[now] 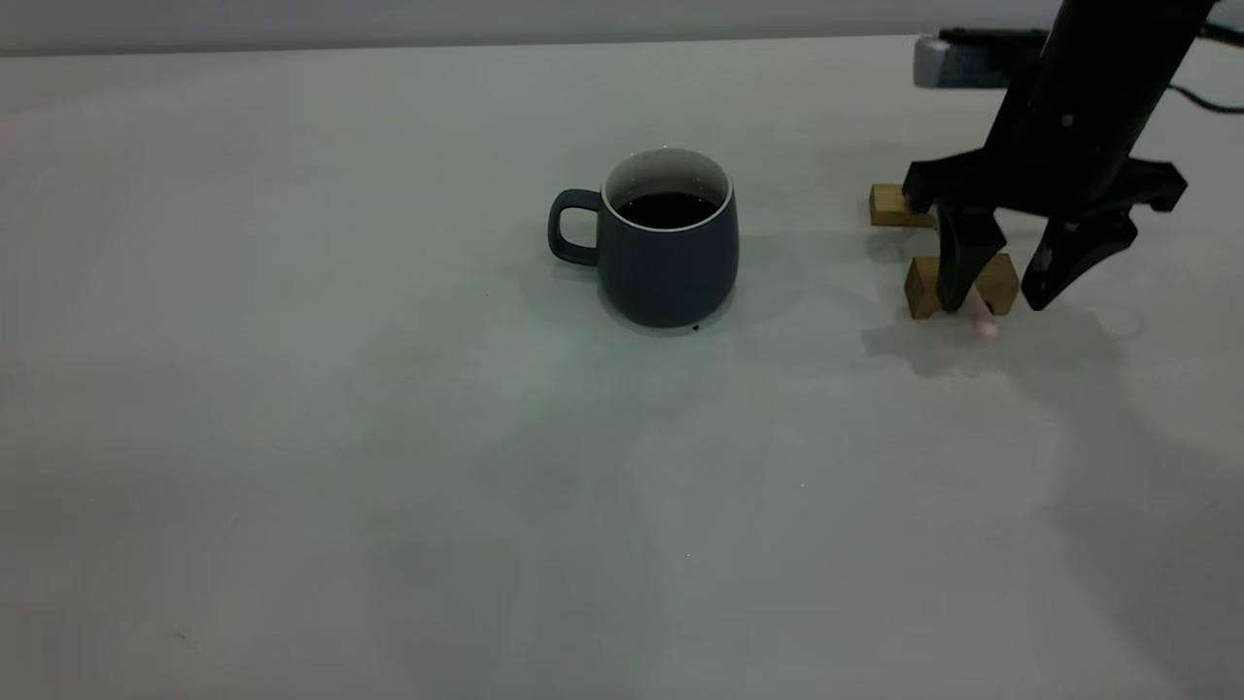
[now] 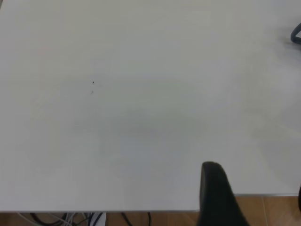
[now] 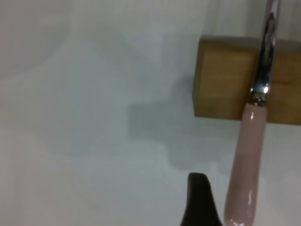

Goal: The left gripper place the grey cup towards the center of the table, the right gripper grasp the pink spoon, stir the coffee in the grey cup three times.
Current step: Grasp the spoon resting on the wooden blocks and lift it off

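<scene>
The pink spoon (image 1: 984, 315) just crosses the tan wooden block on its flat top (image 3: 228, 77), so once I lift the spoon, it should come free and leave the block in place.
The grey cup (image 1: 666, 267) stands upright near the middle of the table (image 1: 389, 437), its handle to the left, with dark coffee (image 1: 667, 209) inside. At the right, the pink spoon (image 3: 247, 165) lies across a tan wooden block (image 3: 225, 80); only the tip of its pink handle (image 1: 984, 323) shows in the exterior view. My right gripper (image 1: 996, 304) hangs open over that handle, one finger (image 3: 200, 197) beside it without touching. My left gripper (image 2: 256, 176) is open over bare table near the table's edge, holds nothing, and is outside the exterior view.
A second wooden block (image 1: 894, 206) sits behind the first (image 1: 1001, 282), right of the cup. The right arm's silver-grey box (image 1: 933, 60) hangs above the far right. The left wrist view shows the table's edge (image 2: 141, 210) with wooden floor beyond.
</scene>
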Motion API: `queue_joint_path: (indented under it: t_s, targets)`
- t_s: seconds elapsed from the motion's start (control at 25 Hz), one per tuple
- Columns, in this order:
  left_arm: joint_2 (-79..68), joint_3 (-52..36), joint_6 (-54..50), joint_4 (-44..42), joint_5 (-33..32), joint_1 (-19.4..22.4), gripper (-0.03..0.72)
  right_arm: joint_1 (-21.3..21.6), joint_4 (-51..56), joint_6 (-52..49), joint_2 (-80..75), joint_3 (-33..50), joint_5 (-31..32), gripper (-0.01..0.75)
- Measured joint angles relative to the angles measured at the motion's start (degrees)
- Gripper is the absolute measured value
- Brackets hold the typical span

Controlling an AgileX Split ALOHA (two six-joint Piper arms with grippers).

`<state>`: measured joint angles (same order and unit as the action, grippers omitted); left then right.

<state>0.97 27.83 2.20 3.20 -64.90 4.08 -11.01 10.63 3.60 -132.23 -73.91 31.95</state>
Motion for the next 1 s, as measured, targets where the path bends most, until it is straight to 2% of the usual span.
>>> queue_joint_path:
  t_s: [0.24, 0.36, 0.48, 0.64, 1.0]
  targets:
    - [0.0, 0.0, 0.0, 0.0, 0.0, 0.0, 0.482, 0.0, 0.0, 0.0, -2.89, -0.07, -2.75, 0.58]
    - [0.0, 0.0, 0.0, 0.0, 0.0, 0.0, 0.482, 0.0, 0.0, 0.0, -3.6, -0.13, -3.91, 0.546]
    - [0.0, 0.0, 0.0, 0.0, 0.0, 0.0, 0.482, 0.0, 0.01, 0.0, -3.6, -0.18, -4.01, 0.415]
    - [0.0, 0.0, 0.0, 0.0, 0.0, 0.0, 0.482, 0.0, 0.01, -0.09, -3.6, -0.3, -2.5, 0.13]
    - [0.0, 0.0, 0.0, 0.0, 0.0, 0.0, 0.482, 0.0, 0.58, -0.09, -0.22, -0.37, -0.01, 0.126]
